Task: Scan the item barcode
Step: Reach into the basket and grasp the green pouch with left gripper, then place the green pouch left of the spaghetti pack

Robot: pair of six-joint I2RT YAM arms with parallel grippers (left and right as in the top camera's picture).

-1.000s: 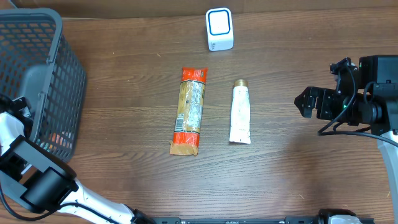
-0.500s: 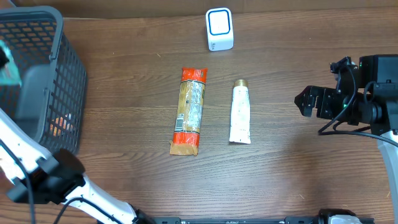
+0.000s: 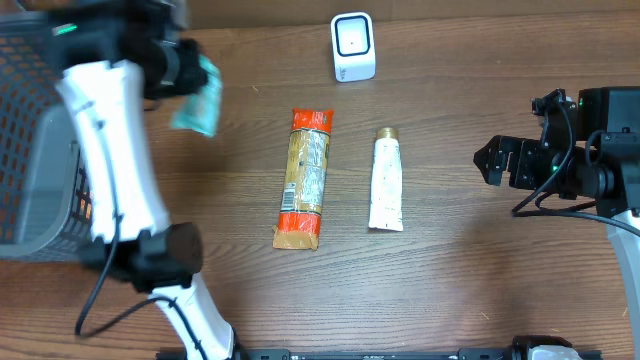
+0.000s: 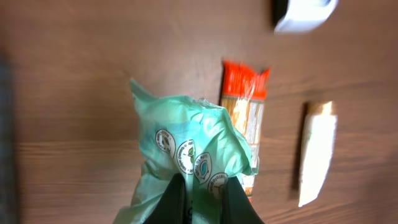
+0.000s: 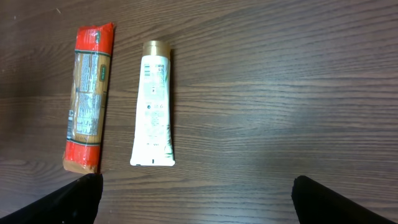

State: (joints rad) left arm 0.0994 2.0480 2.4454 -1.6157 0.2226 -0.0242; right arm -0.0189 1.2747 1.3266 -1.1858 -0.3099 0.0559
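I should keep lowering my left gripper to the open wood [image 3: 260, 178] beside the orange pasta packet and let go there, as the green packet [image 3: 203, 102] is clear of the basket.
A crinkled green packet [image 3: 197, 100] hangs above the table at the upper left, and my left gripper [image 3: 186, 72] is shut on it. In the left wrist view the packet [image 4: 186, 146] fills the centre, pinched between the two dark fingers of the left gripper [image 4: 202, 199]. The white barcode scanner [image 3: 352, 46] stands upright at the back centre, its edge also showing in the left wrist view [image 4: 303, 9]. My right gripper [image 3: 488, 163] waits at the right, open and empty; its view shows the pasta packet and the white tube on the wood.
An orange pasta packet [image 3: 306, 178] and a white tube [image 3: 387, 180] lie side by side mid-table, also visible as packet [image 5: 88, 99] and tube [image 5: 154, 102]. A grey mesh basket [image 3: 25, 100] stands at the far left, behind my left arm.
My left arm has swung up out of the basket and to the right, bringing the green packet over the table. The right arm has not moved.
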